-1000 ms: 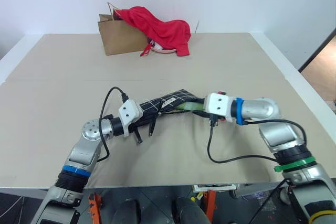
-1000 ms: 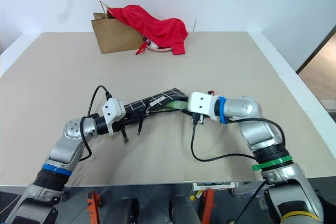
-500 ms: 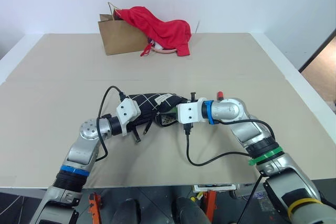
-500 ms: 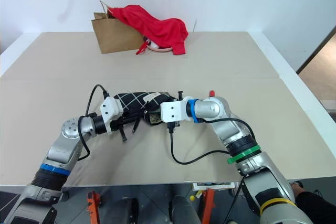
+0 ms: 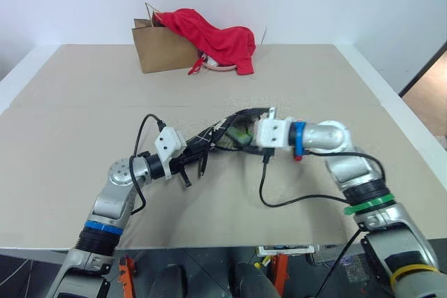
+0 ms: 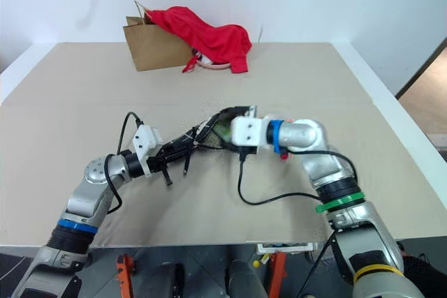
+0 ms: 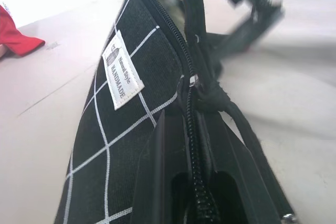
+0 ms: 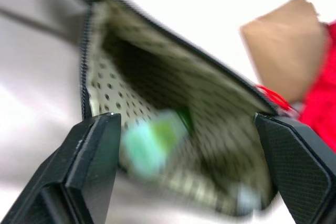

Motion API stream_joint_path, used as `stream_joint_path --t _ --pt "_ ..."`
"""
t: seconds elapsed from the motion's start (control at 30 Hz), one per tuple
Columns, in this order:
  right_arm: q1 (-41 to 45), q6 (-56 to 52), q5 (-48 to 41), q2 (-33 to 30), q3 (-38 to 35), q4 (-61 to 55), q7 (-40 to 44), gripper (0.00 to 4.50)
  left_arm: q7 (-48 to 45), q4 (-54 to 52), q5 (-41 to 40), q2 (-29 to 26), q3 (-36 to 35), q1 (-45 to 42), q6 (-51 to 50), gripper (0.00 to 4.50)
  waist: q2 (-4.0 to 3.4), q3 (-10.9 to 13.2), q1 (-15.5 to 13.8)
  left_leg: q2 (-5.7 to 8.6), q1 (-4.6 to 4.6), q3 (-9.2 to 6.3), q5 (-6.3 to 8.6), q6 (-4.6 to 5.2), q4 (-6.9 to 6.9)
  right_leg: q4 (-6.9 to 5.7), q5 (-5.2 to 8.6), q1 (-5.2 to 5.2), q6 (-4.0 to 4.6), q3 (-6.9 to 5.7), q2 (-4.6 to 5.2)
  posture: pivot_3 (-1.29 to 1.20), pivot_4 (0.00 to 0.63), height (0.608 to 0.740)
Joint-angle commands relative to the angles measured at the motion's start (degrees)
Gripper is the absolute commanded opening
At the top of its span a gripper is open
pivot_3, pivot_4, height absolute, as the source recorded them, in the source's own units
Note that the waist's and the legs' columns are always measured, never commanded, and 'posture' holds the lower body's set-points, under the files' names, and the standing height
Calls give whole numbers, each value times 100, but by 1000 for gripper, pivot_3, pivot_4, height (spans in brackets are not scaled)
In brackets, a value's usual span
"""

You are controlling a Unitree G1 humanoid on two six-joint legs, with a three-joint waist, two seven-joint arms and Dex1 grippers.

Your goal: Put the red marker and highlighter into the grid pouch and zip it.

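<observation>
The metal slider is sitting where the spread zipper edges meet, so the grid pouch (image 5: 236,130) will close toward its far end when I pull the cord.
The grid pouch (image 5: 218,136) hangs just above the table between my two arms, its mouth open toward the right. My left gripper (image 5: 190,163) is shut on the pouch's zipper edge (image 7: 191,124), near the white label (image 7: 121,72). Wide open at the pouch mouth is my right gripper (image 8: 185,120), one finger on either side of the opening. The light-green highlighter (image 8: 152,141) lies inside against the dotted lining, free of both fingers. A red tip of the red marker (image 5: 298,158) peeks out from under my right wrist; the arm hides the rest.
A brown paper bag (image 5: 159,50) draped with a large red cloth (image 5: 218,38) stands at the table's far edge. Black cables loop down from both wrists onto the tan tabletop (image 5: 84,130). The pouch's pull cord (image 5: 202,167) dangles near my left gripper.
My right gripper pushed the highlighter into the pouch, then let go, opened wide and drew back up and to the right. The pouch mouth rose with it. My left gripper kept its hold.
</observation>
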State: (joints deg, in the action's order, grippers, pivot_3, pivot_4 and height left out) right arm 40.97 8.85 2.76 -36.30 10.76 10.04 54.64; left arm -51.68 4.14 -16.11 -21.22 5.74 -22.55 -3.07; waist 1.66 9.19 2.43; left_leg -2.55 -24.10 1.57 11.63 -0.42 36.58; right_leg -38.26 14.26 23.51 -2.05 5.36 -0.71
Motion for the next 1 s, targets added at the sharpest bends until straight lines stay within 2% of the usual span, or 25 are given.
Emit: stream_joint_path --t 0.03,0.1,0.2,0.3,0.37,0.5,0.6,0.73,0.9,1.0 --pt "-146 -604 -615 -249 -630 -647 55 4385 40 -208 -146 17 -124 -5 -47 0 0 0 0 0 0 -1 0 0 -1 0 0 0 0 -1 0 0 150 740" --pt "-259 -1198 -1104 -309 -1035 -900 13 4385 123 -136 -181 66 -177 -26 -72 0 0 0 0 -1 1 -1 0 0 -1 0 1 0 1 -2 -1 0 150 740" --pt "-368 -1641 -1316 -399 -1345 -1029 -146 4385 200 -47 -221 112 -232 -67 -118 0 0 0 3 1 1 0 0 0 0 0 0 -1 0 2 1 0 150 740" --pt "-618 -2428 -998 -571 -1493 -750 -674 4385 285 131 -228 156 -296 -165 -167 0 1 -1 2 1 4 1 0 0 4 0 -1 -7 -2 1 1 0 150 740" --pt "-799 -3335 -757 -616 -1426 -643 -1094 4385 285 176 -197 152 -290 -176 -140 0 3 -3 1 2 4 1 0 0 5 0 -2 -8 -2 1 1 0 150 740" --pt "-1289 -5168 -1182 -115 -1634 -1364 -1694 4385 408 134 -210 166 -338 -135 -213 0 2 -3 7 2 3 1 0 0 1 0 -1 -4 -1 4 1 0 150 740" --pt "-1467 -6246 -1349 298 -1799 -1876 -2187 4385 732 -22 -453 262 -549 -287 -637 0 -3 -3 31 -2 1 4 0 0 -5 -8 1 10 0 17 -6 0 150 740" --pt "-1542 -6783 -1394 573 -1827 -2010 -2612 4385 847 -131 -645 146 -669 -694 -1206 0 -2 -3 19 -1 -11 -1 -3 -4 3 -22 7 22 -12 7 -10 0 150 740" --pt "-1716 -6647 -1335 694 -1759 -1811 -2929 4385 798 -415 -855 118 -679 -829 -1548 0 -2 -4 20 5 -5 4 -5 -5 5 -15 8 11 -21 11 -5 0 150 740" --pt "-1830 -6412 -1331 686 -1796 -1712 -2999 3222 657 -793 -1374 191 -777 -757 -1939 0 1 -5 15 4 -9 0 -5 -5 4 -2 6 5 -20 4 -2 0 150 740"
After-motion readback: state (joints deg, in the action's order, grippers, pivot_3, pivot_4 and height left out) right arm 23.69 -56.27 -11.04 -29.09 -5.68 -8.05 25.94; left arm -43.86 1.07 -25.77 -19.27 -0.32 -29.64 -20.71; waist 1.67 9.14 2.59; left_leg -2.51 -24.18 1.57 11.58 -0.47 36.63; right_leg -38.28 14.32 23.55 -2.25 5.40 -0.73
